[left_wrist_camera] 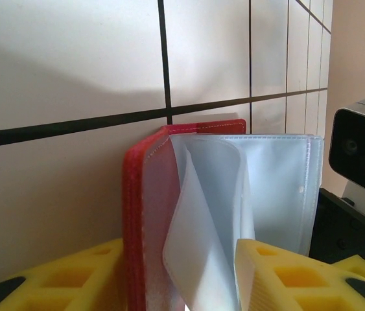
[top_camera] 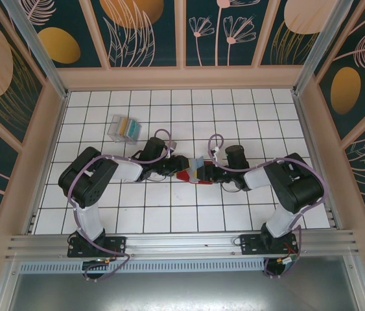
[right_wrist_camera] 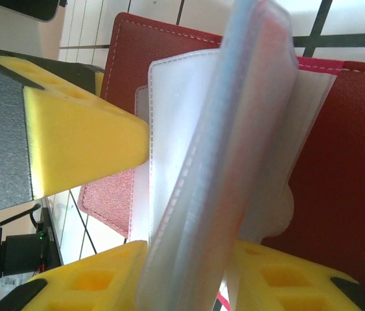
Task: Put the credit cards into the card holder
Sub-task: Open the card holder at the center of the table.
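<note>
My right gripper should open, as it is holding the clear sleeves upright, and push them down flat on the red cover before my left gripper gets credit cards.
The red card holder lies open at the table's middle, between both grippers, with its clear sleeves raised. In the left wrist view its red cover stands on edge. My left gripper is open astride that cover and a few loosely bowed sleeves. My right gripper is open around the card holder's sleeves, which stand loosely between its jaws, with the red cover behind. Yellow and teal credit cards stand in a clear case at the back left, away from both grippers.
The clear plastic case sits a couple of tiles behind the left arm. The left gripper's yellow finger touches the sleeves in the right wrist view. The right wrist camera is close on the right of the left wrist view. Dark teal walls with peach and gold plant shapes enclose the tiled table.
</note>
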`<state>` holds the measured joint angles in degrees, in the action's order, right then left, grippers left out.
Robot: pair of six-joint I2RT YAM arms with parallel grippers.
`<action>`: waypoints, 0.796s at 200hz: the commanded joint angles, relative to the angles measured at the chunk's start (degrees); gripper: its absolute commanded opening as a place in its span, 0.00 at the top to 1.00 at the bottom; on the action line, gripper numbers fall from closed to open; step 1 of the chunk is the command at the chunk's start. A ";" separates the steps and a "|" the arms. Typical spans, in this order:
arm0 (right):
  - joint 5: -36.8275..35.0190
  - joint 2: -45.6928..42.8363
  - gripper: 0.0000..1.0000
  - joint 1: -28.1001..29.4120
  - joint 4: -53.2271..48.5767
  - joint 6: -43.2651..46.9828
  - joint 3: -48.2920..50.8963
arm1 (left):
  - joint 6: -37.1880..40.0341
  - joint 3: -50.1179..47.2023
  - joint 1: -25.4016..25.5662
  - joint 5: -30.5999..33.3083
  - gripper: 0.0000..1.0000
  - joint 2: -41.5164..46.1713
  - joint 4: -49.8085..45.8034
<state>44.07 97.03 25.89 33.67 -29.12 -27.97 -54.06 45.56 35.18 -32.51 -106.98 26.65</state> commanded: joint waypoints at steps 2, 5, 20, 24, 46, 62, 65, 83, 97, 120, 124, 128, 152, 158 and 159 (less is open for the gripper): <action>0.06 1.85 0.64 -0.57 0.68 -0.71 1.30 | 1.23 0.85 0.24 -0.31 0.54 1.39 -0.51; 0.13 1.89 0.64 -0.58 0.84 -0.75 1.29 | 1.17 0.75 0.22 -0.32 0.54 1.36 -0.47; -0.14 1.90 0.65 -0.66 1.02 -1.00 1.49 | 0.92 0.38 0.21 -0.45 0.54 1.22 -0.02; -0.21 1.85 0.65 -0.70 1.11 -1.06 1.51 | 0.83 0.25 0.17 -0.46 0.55 1.17 0.11; -0.47 1.69 0.64 -1.08 1.39 -1.28 1.70 | 1.11 0.07 0.20 -0.46 0.73 1.07 0.22; -1.15 0.89 0.64 -1.17 1.36 -1.37 2.14 | 1.89 0.53 0.23 0.36 0.81 0.82 -1.18; -1.25 0.70 0.63 -1.19 1.34 -1.37 2.21 | 2.16 0.65 0.23 0.54 0.82 0.76 -1.51; -2.16 -0.53 0.59 -1.19 0.24 -0.96 2.22 | 3.42 1.26 0.20 1.78 0.87 0.49 -3.58; -3.57 -1.62 0.56 -1.19 -0.99 -0.40 2.39 | 4.04 1.67 0.19 2.57 0.90 0.13 -4.84; -8.69 -5.92 0.42 -1.18 -3.90 0.55 3.36 | 4.49 2.12 0.23 3.16 0.92 -0.13 -6.11; -10.04 -7.17 0.40 -1.19 -4.53 0.63 3.66 | 4.45 2.08 0.24 3.21 0.92 -0.11 -6.13; -11.06 -8.56 0.38 -1.19 -5.11 0.70 3.91 | 4.44 2.08 0.18 3.17 0.92 -0.03 -6.19; -16.26 -17.36 0.33 -1.10 -12.84 2.20 2.30 | 4.47 2.04 0.23 3.33 0.92 0.50 -6.59; -17.91 -19.41 0.32 -0.90 -15.48 2.99 1.15 | 4.46 2.04 0.19 3.33 0.92 0.55 -6.73; -18.07 -19.72 0.32 -0.87 -15.92 3.14 0.98 | 4.43 2.06 0.17 3.33 0.92 0.59 -6.71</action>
<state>34.33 84.97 25.12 27.35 -29.26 -24.75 -51.00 46.83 35.38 -29.98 -106.98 22.31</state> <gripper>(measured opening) 0.670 0.099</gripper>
